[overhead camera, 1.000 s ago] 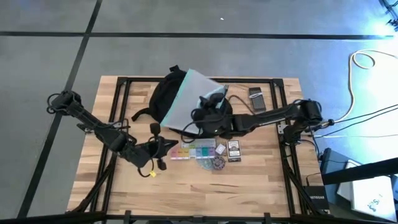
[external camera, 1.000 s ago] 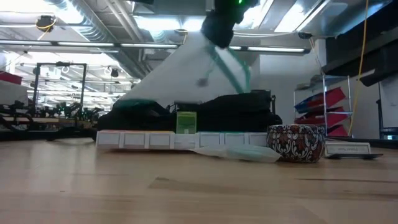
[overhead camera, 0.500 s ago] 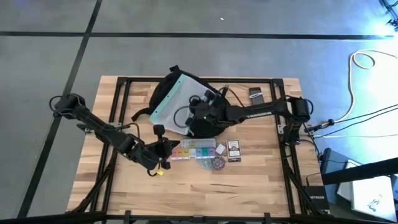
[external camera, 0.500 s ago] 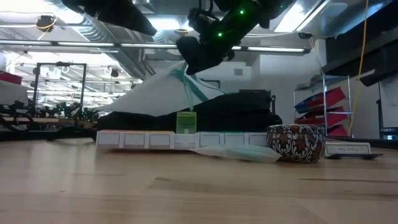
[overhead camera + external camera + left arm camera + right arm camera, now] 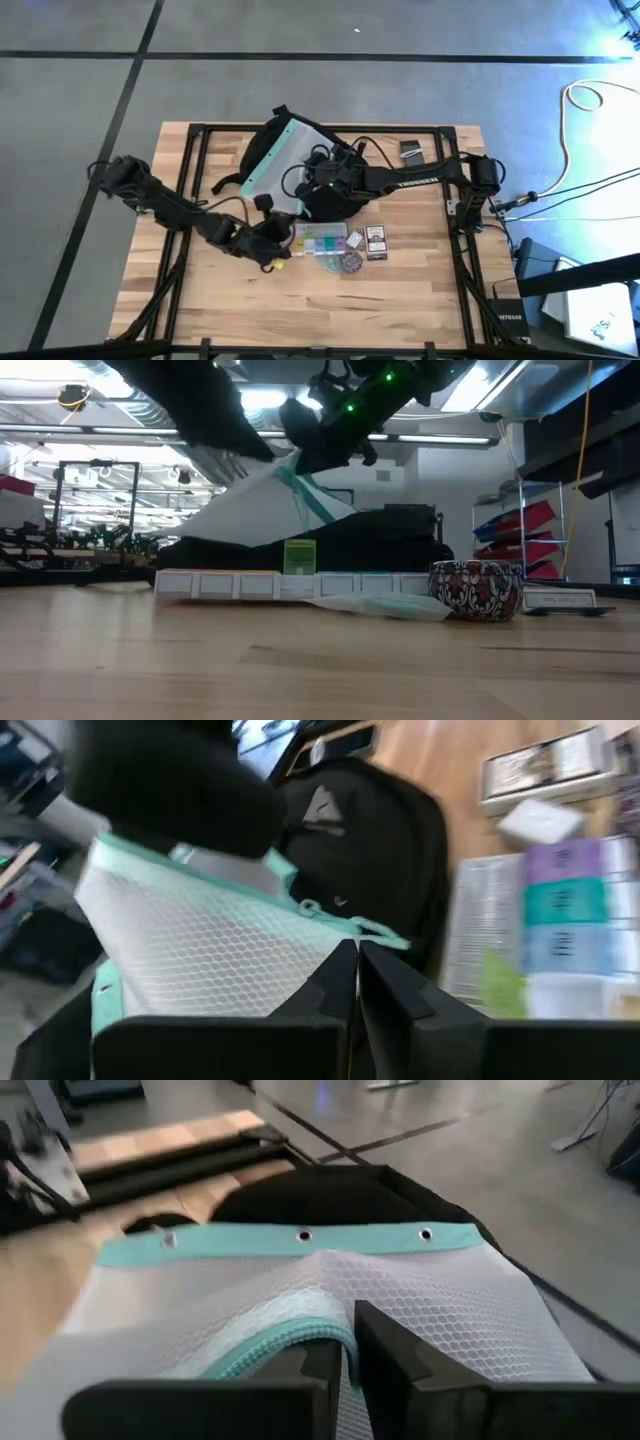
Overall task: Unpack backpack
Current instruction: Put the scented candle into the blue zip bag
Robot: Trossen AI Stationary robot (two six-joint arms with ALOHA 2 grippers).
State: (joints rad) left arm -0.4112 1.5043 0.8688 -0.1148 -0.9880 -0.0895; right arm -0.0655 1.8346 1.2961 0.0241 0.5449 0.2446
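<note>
The robot's right gripper is busy on the pouch's teal zip edge [image 5: 268, 1344], so the left gripper should open and grip that edge beside it [image 5: 250, 896] to free the right gripper.
The black backpack [image 5: 335, 195] lies at the table's far middle and shows low and dark in the low view [image 5: 390, 540]. A translucent pouch with teal edges [image 5: 278, 160] slants over the backpack's left part, and my right gripper [image 5: 318, 176] is shut on it. In the low view the pouch [image 5: 265, 510] slopes down from that gripper [image 5: 318, 448] toward the backpack's left end. My left gripper [image 5: 276, 233] is shut and holds nothing. It hovers just near of the pouch, beside the pill organizer [image 5: 320, 238]. Its wrist view shows its fingertips [image 5: 357, 970] together in front of the pouch [image 5: 210, 940]. My right gripper pinches the pouch's teal zip edge [image 5: 290, 1338] between its two fingers [image 5: 385, 1345]. It comes from the table's right, slanting a little downward. The pouch spreads away from the fingers and slopes down to the table's left, its eyelet-holed far edge [image 5: 300, 1237] over the backpack.
Near of the backpack lie the pill organizer, a teal face mask [image 5: 330, 263], a round patterned tin [image 5: 351, 262] and two small boxes [image 5: 374, 240]. A dark device [image 5: 412, 157] lies at the far right. A small yellow item [image 5: 277, 266] sits by the left gripper. Bare wood lies nearer.
My right gripper has gone down and toward the table's left, rolling its wrist. The pouch has come down from a raised, upright spread to a slant over the backpack's left part. My left gripper has sunk and moved right, toward the pouch, staying shut.
</note>
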